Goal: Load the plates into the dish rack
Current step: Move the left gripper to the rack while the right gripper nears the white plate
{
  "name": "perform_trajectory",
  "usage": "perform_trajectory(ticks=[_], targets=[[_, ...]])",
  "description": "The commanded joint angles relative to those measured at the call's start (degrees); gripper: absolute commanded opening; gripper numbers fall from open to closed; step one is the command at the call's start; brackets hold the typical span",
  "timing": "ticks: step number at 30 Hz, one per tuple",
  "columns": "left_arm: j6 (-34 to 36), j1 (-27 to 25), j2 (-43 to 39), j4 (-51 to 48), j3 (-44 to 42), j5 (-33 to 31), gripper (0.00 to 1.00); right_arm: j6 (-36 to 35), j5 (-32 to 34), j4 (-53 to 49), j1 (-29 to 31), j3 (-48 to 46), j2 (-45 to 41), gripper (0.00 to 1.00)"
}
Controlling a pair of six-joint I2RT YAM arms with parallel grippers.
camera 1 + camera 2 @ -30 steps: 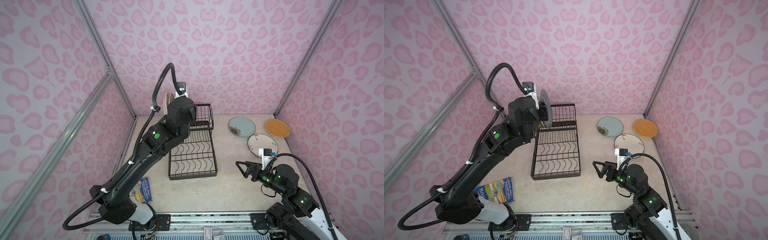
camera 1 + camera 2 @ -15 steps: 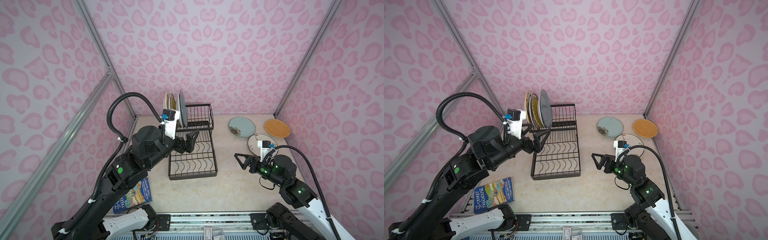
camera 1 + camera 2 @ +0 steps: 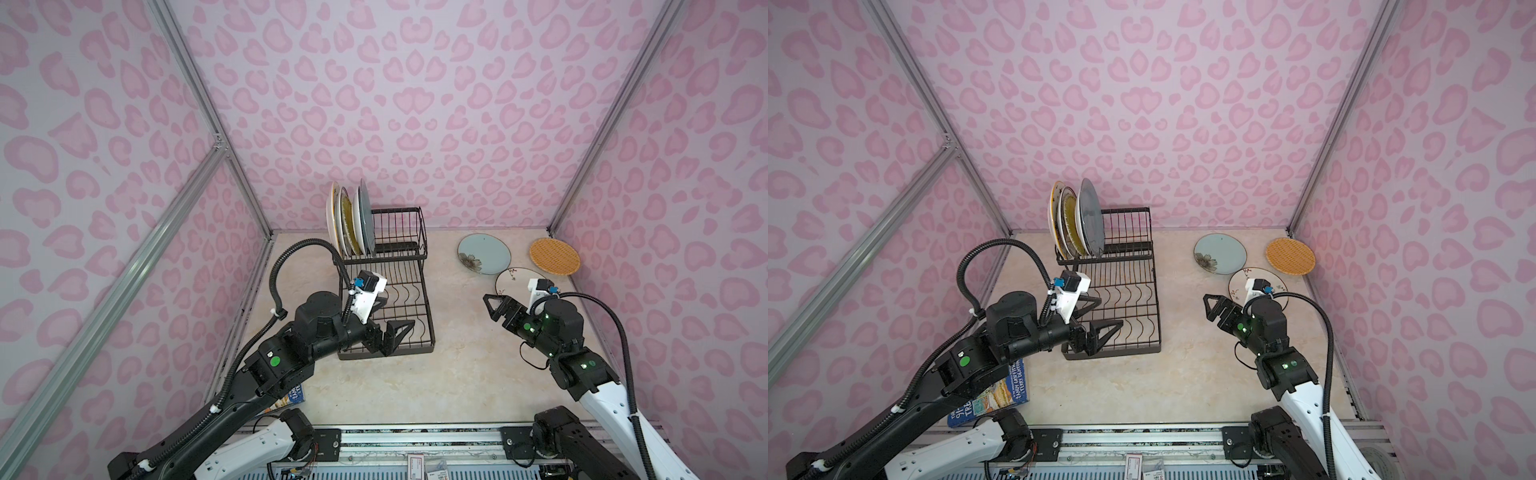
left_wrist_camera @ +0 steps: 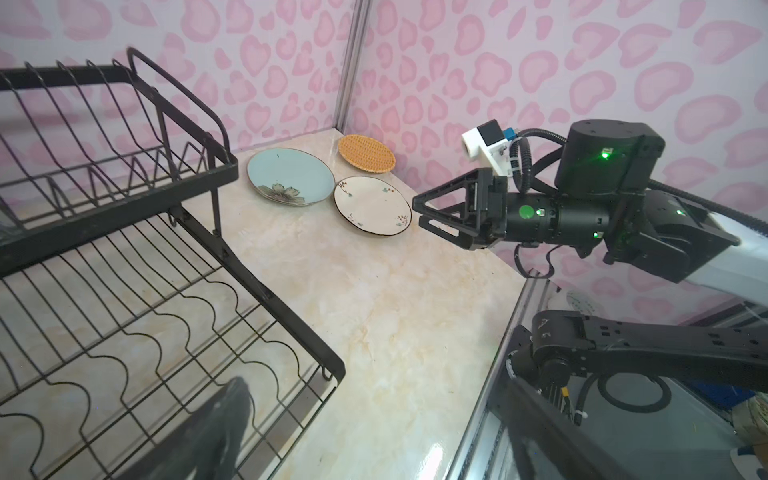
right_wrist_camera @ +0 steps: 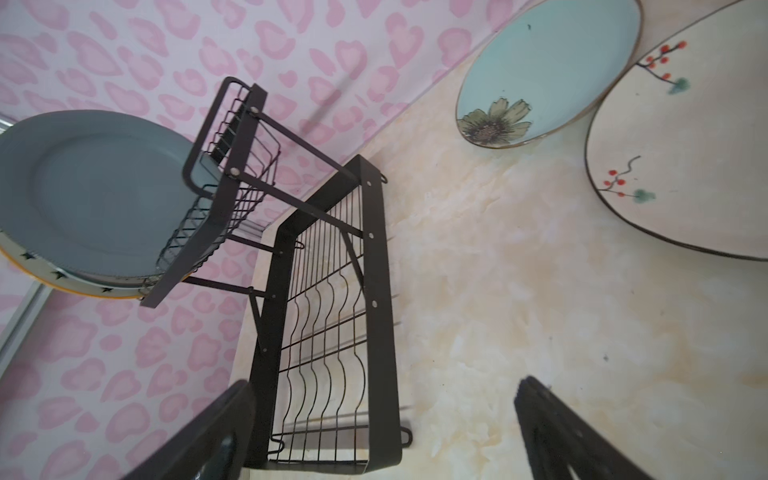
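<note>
My right gripper is open and should keep moving, as the white plate's near edge lies clear of the other plates, toward that edge until its fingers straddle it.
The black wire dish rack stands left of the middle. At least five plates stand upright in its raised tier, the rightmost a grey-blue plate. On the table at the back right lie a pale blue flowered plate, an orange woven plate and a white motif plate. My left gripper hangs open and empty over the near end of the lower tray. My right gripper is open and empty above bare table, just in front of the white plate.
A blue printed book lies at the front left under my left arm. Pink patterned walls with metal posts close in three sides. A metal rail runs along the front edge.
My left gripper let go of the grey-blue plate in the raised tier, opened and drew back low over the lower tray. My right gripper sank slightly and stayed open.
</note>
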Motion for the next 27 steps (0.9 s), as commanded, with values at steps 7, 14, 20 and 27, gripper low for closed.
perform_trajectory(ticks=[7,14,20,27], targets=[[-3.0,0.4,1.9,5.0,-2.5,4.2,0.97,1.7,-0.4,6.9,-11.6,-3.4,5.8,0.97],[-2.3,0.4,3.9,4.5,-2.0,9.1,0.97,2.9,-3.1,8.3,-24.2,-5.0,12.5,0.95],[-3.0,0.4,3.8,5.6,-2.6,11.3,0.97,3.6,-4.9,12.4,-33.0,-7.3,17.7,0.92],[-3.8,0.4,4.7,6.0,-2.7,13.3,0.97,5.5,-5.2,19.0,-35.0,-7.2,26.1,0.87]])
